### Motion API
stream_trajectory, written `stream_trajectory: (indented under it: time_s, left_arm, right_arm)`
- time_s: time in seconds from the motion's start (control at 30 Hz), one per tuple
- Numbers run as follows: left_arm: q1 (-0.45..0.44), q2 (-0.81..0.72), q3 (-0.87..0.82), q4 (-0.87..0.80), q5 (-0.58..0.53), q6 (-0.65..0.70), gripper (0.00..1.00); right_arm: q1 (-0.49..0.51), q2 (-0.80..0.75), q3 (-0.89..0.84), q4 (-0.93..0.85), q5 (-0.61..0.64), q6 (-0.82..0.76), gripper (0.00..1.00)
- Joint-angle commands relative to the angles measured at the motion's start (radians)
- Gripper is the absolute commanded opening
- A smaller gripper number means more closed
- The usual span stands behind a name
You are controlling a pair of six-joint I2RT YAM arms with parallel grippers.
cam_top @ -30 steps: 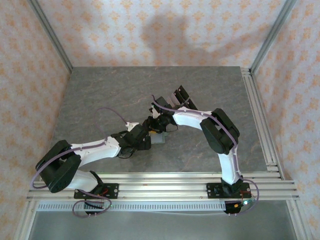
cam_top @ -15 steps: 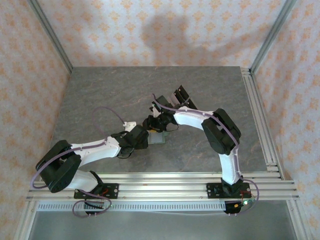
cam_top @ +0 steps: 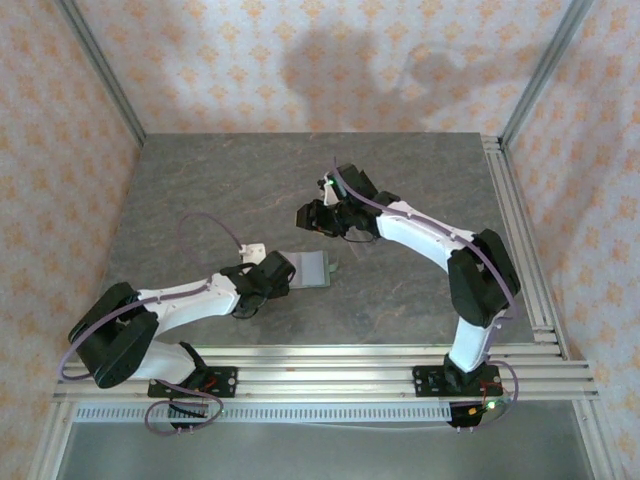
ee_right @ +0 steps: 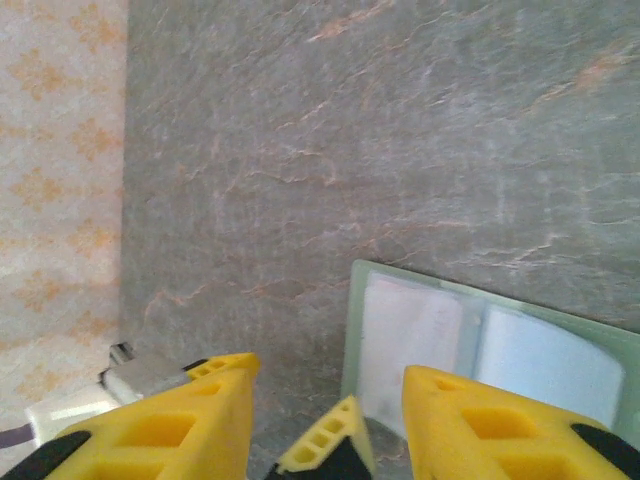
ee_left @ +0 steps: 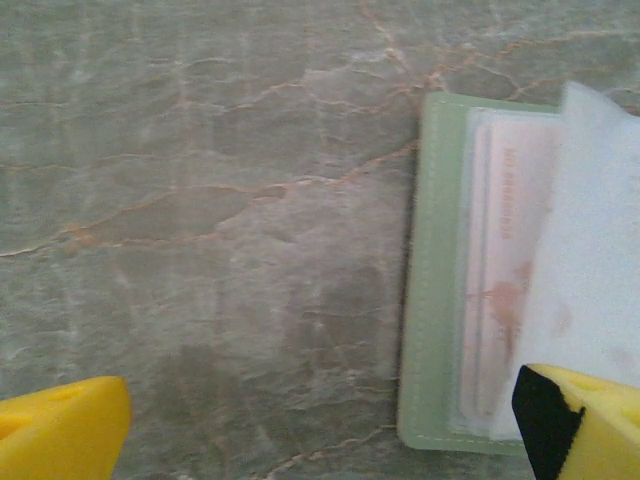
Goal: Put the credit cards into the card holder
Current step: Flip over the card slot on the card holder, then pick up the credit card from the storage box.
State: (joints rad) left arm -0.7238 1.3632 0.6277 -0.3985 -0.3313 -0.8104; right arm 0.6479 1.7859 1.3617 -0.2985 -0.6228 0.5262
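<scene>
My right gripper should keep going with open fingers to the clear rack and close on another card, as the pinkish card (ee_left: 506, 220) is flat in the card holder's sleeve.
The card holder (cam_top: 312, 268) lies open and flat on the grey table, sage green with clear inner sleeves. Pale credit cards sit inside those sleeves: one pinkish card (ee_left: 505, 260) shows in the left wrist view, and two pale panels (ee_right: 410, 340) show in the right wrist view. My left gripper (cam_top: 286, 270) rests low at the holder's left edge, jaws wide open (ee_left: 320, 405), with one fingertip (ee_left: 580, 420) over the holder's corner. My right gripper (cam_top: 312, 216) hangs above and behind the holder (ee_right: 480, 300), its jaws apart (ee_right: 325, 375) with nothing gripped.
Patterned walls (cam_top: 60, 180) close in the table on three sides. Aluminium rails (cam_top: 520, 240) run along the right and near edges. Bare stone tabletop (cam_top: 220, 190) stretches left and behind the holder.
The right gripper has risen and pulled back from the holder toward the far side. The left gripper slid left. The holder now lies open, with its left part still under the left gripper.
</scene>
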Motion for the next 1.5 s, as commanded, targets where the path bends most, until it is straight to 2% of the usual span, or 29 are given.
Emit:
stream_trajectory:
  time_s: [0.0, 0.23, 0.4, 0.6, 0.93, 1.47]
  left_arm:
    - [0.024, -0.018, 0.02, -0.116, -0.092, -0.077, 1.0]
    - [0.058, 0.005, 0.017, -0.152, -0.071, -0.098, 1.0]
    - [0.059, -0.047, 0.029, -0.149, -0.076, -0.092, 1.0]
    - [0.076, -0.088, 0.056, -0.177, -0.083, -0.073, 1.0]
    - [0.138, -0.104, 0.061, -0.178, -0.05, -0.038, 1.0]
    - [0.153, -0.081, 0.059, -0.151, -0.028, -0.026, 1.0]
  right_arm:
    - [-0.017, -0.049, -0.011, -0.079, 0.103, -0.047, 0.43]
    - [-0.043, -0.036, 0.083, -0.252, 0.26, -0.174, 0.43]
    - [-0.05, 0.061, 0.253, -0.426, 0.401, -0.302, 0.43]
    - [-0.059, 0.196, 0.445, -0.549, 0.535, -0.402, 0.43]
    - [-0.062, 0.429, 0.712, -0.699, 0.64, -0.495, 0.37]
    - [-0.063, 0.595, 0.86, -0.768, 0.686, -0.53, 0.34]
